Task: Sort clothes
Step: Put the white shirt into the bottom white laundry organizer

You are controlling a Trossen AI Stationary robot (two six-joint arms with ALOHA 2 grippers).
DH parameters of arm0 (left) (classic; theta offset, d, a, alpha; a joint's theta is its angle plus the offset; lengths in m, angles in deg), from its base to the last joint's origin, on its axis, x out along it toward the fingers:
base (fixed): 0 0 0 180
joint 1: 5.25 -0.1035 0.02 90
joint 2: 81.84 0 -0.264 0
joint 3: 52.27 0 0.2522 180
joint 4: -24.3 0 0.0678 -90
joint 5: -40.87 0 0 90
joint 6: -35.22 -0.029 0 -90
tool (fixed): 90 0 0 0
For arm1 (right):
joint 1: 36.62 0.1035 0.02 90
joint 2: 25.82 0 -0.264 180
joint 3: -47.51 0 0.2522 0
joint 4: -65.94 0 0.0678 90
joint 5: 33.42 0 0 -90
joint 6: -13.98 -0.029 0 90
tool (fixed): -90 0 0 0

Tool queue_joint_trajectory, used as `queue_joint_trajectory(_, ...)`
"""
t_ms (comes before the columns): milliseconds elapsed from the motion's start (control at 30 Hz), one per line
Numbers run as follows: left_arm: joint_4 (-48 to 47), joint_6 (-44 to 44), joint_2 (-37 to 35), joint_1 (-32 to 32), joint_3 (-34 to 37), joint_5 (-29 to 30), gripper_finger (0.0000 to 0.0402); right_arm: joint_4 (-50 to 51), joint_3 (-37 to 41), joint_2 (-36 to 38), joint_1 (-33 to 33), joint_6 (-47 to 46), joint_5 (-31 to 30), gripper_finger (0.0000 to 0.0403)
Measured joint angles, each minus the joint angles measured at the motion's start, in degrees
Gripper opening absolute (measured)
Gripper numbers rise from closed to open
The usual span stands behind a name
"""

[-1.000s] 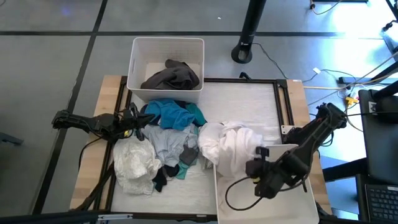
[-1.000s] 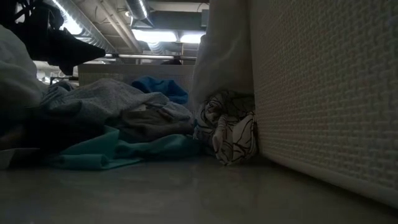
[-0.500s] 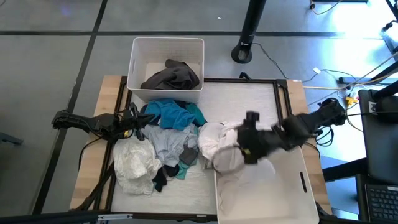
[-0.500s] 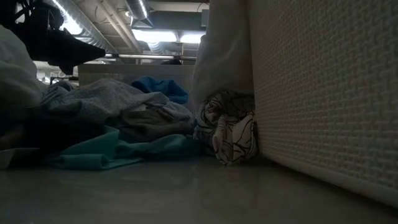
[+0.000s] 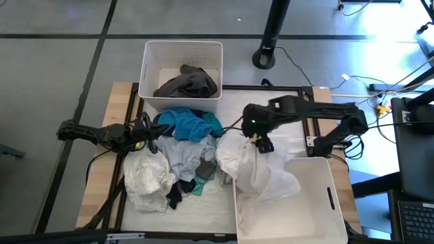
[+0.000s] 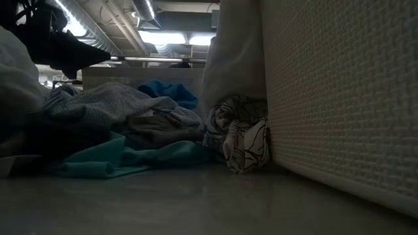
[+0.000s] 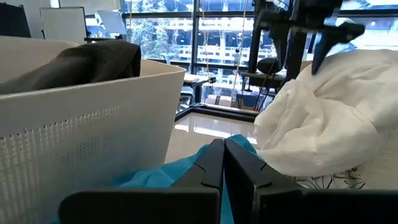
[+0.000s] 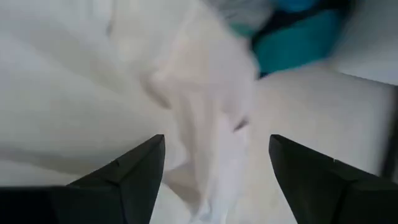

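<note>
The large white garment hangs over the near bin's corner, partly outside. My right gripper should grab its outside part and bring it in.
The clothes lie heaped mid-table: a teal garment, a pale grey one, a crumpled white one and dark socks. A large white garment drapes over the far left corner of the near bin. A dark grey garment lies in the far bin. My right gripper hangs open, pointing down over the white garment's far edge, touching nothing. My left gripper rests shut and level at the table's left, the teal cloth just beyond its tips.
The near bin's wall fills the right of the low view, with a grey-white patterned cloth bunched against it. A black frame edges the table mat. Bare mat lies at the far right, behind my right arm.
My right gripper has swung out of the near bin toward the table's far edge and middle, rising a little and rolling, and now hangs over the white garment. The white garment's near part now spreads farther over the bin's corner.
</note>
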Motion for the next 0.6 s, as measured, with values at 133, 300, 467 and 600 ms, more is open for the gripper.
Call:
queue_joint_trajectory(133, -0.3, 2.1, 0.0, 0.0, 0.0, 0.0, 0.0004, -4.6, 5.4, -1.7, -1.8, 8.4, 6.8, 0.0289)
queue_joint_trajectory(300, -1.1, 2.3, 0.0, 0.0, 0.0, 0.0, 0.0004, -7.9, 8.8, -3.7, -2.8, 9.3, 12.6, 0.0289)
queue_joint_trajectory(467, -1.1, 2.4, 0.0, 0.0, 0.0, 0.0, 0.0004, -9.0, 9.0, -5.3, -2.7, 10.5, 13.3, 0.0288)
queue_joint_trajectory(600, -1.1, 2.4, 0.0, 0.0, 0.0, 0.0, 0.0004, -9.8, 9.0, -5.5, -2.7, 10.6, 12.4, 0.0266)
